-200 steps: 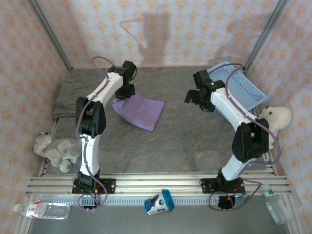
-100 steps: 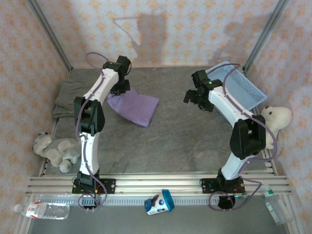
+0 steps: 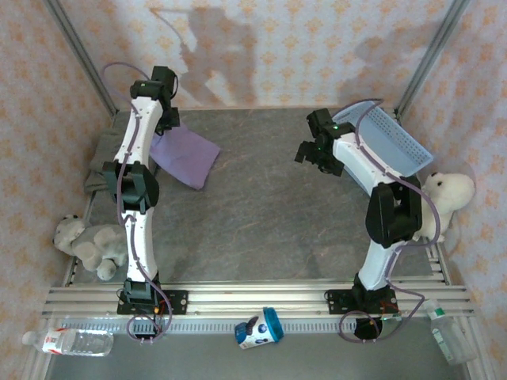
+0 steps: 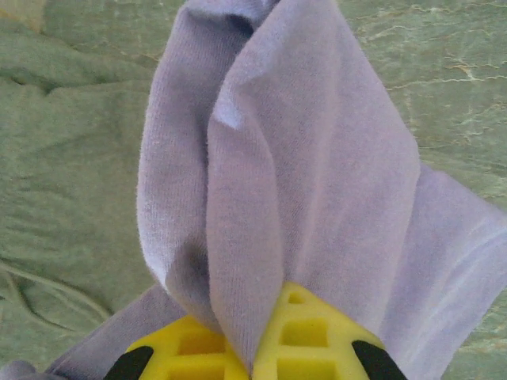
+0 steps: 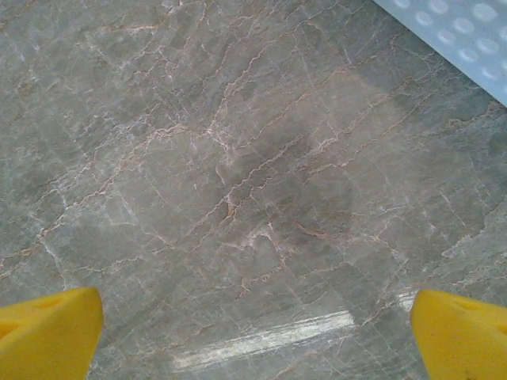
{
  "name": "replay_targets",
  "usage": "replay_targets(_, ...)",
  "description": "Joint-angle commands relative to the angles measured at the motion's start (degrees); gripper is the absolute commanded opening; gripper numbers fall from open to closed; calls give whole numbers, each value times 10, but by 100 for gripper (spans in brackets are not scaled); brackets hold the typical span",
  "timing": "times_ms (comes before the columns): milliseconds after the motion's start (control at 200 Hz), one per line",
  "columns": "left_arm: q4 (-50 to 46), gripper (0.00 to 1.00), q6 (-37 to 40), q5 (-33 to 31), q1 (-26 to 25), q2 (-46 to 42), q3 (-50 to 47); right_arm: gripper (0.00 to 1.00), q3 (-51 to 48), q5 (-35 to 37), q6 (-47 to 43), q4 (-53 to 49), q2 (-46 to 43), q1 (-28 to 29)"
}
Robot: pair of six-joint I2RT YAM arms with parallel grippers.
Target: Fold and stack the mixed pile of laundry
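Note:
The lavender-purple T-shirt (image 3: 188,157) is hanging folded beside the flat grey-olive garment. My left gripper should keep carrying the T-shirt across until it covers that garment (image 3: 103,161), then let go.
The lavender-purple T-shirt (image 3: 188,156) hangs folded from my left gripper (image 3: 162,127) at the back left, its lower part trailing on the table. In the left wrist view the yellow jaws are shut on a fold of the T-shirt (image 4: 301,158), with my left gripper (image 4: 255,348) pinching the cloth. Beside the T-shirt lies the grey-olive garment (image 4: 71,182), which the top view shows at the left edge, the garment (image 3: 105,154) partly hidden by the arm. My right gripper (image 3: 310,152) hovers open over bare table; its yellow fingertips (image 5: 47,328) stand wide apart with nothing between them.
A light blue lattice basket (image 3: 396,142) leans at the back right, its corner (image 5: 467,32) near the right gripper. Plush toys sit at the left (image 3: 91,245) and right (image 3: 447,194) edges. A bottle (image 3: 71,340) and a can (image 3: 260,328) lie below the front rail.
My left gripper has carried the purple T-shirt to the left and back, toward the grey-olive garment. The right gripper has shifted slightly toward the back.

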Motion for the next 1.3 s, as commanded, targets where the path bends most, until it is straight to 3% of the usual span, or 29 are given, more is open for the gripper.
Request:
replay_targets(0,-25,0,35,-27,7,-18,32,99,30,7,10,-28,21,-4)
replay_targets(470,-8,0,55,-70,61,-56,44,99,110,-11,-9,-68,82,-4)
replay_targets(876,10,0,64,-67,105,-70,66,99,122,-4,-19,-70,98,-4)
replay_targets(1161,19,0,49,-80,176,-49,51,99,137,-6,-23,-71,116,-4)
replay_targets(1181,21,13,48,-85,181,-44,48,99,137,-7,-23,-70,117,-4)
replay_targets(1216,19,51,41,-99,191,-32,45,99,139,-9,-24,-70,119,-4)
replay_targets(1246,14,66,33,-112,200,-20,46,99,140,-10,-26,-71,121,-4)
replay_targets(1296,4,83,17,-123,211,-7,45,99,143,-9,-28,-74,123,-4)
